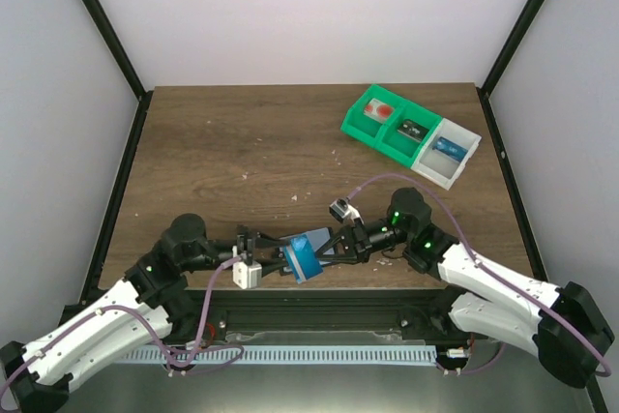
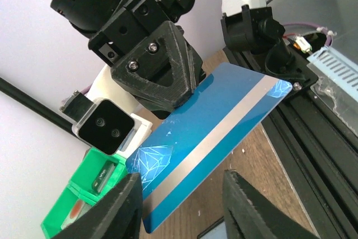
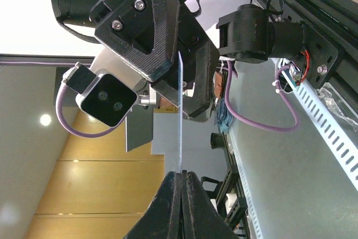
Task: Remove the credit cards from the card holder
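Note:
The blue credit card point(image 2: 210, 127) sits at a slant in the robot's right gripper, so the left gripper should steady its lower end while the right gripper takes hold of the card's edge point(image 2: 154, 138) again, straighter.
A blue credit card point(image 1: 304, 260) with a silver stripe hangs in the air between the two arms near the table's front edge. My right gripper point(image 3: 180, 173) is shut on one end of the card point(image 3: 180, 121), seen edge-on. In the left wrist view the card point(image 2: 224, 116) slants across, with its lower corner between my open left gripper point(image 2: 180, 180), close to one finger. A pale blue-grey, black-edged corner of the card holder point(image 2: 246, 230) shows at the bottom edge beside the other finger. I cannot tell whether it lies on the table. A pale blue patch point(image 1: 315, 238) shows behind the card.
A green compartment tray point(image 1: 382, 121) joined to a white one point(image 1: 447, 154) stands at the back right, holding small items. It also shows in the left wrist view point(image 2: 67, 211). The black rail point(image 1: 319, 309) runs along the table's front edge.

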{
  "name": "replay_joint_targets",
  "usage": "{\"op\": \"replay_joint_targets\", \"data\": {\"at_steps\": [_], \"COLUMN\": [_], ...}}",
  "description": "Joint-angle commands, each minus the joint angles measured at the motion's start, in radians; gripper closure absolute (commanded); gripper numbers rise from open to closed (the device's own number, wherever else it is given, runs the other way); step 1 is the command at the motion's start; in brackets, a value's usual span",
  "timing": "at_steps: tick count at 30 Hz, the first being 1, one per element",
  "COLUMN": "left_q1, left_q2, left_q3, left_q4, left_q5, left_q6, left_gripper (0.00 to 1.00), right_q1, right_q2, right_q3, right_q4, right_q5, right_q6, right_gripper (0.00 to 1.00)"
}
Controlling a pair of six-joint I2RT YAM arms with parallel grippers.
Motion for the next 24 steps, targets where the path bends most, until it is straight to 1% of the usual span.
{"op": "replay_joint_targets", "data": {"at_steps": [1,3,4,5,6,8,9,11,13,15,17,19,22,24], "left_q1": [-0.002,-0.002,-0.002,-0.001,-0.001,-0.002,-0.001,-0.001,-0.002,-0.001,0.0,0.003,0.011,0.017], "left_q2": [0.002,-0.002,-0.004,-0.006,-0.006,-0.002,0.001,0.012,0.034,0.059,0.089,0.12,0.166,0.19], "left_q3": [-0.015,-0.015,-0.013,-0.012,-0.011,-0.006,-0.005,-0.002,0.007,0.029,0.051,0.065,0.08,0.088], "left_q4": [0.033,0.029,0.031,0.031,0.032,0.027,0.023,0.016,0.002,-0.027,-0.063,-0.082,-0.104,-0.117], "left_q5": [0.014,0.012,0.008,0.001,-0.009,-0.02,-0.018,-0.018,-0.024,-0.029,-0.026,-0.012,0.025,0.05], "left_q6": [0.059,0.059,0.051,0.046,0.037,0.013,0.004,-0.024,-0.048,-0.075,-0.099,-0.124,-0.162,-0.176], "left_gripper": [0.63,0.76,0.89,0.97,1.0,1.0,1.0,1.0,1.0,1.0,1.0,1.0,1.0,1.0], "right_q1": [-0.001,-0.001,-0.001,-0.001,0.0,0.0,0.0,-0.002,-0.005,-0.007,-0.008,-0.008,-0.008,-0.007], "right_q2": [0.009,0.013,0.014,0.013,0.014,0.02,0.02,0.01,-0.014,-0.043,-0.072,-0.096,-0.153,-0.204], "right_q3": [0.034,0.025,0.023,0.029,0.036,0.038,0.03,0.005,-0.003,0.023,0.091,0.151,0.201,0.213], "right_q4": [-0.002,0.007,0.001,-0.028,-0.064,-0.085,-0.08,-0.06,-0.076,-0.154,-0.322,-0.451,-0.549,-0.583], "right_q5": [-0.028,-0.025,-0.015,0.001,0.015,0.027,0.033,0.065,0.103,0.157,0.247,0.343,0.44,0.492], "right_q6": [-0.021,-0.021,-0.031,-0.052,-0.083,-0.124,-0.127,-0.129,-0.175,-0.297,-0.472,-0.626,-0.856,-0.967], "right_gripper": [0.99,0.99,1.0,1.0,1.0,0.97,0.94,0.84,0.74,0.68,0.65,0.64,0.62,0.62]}}
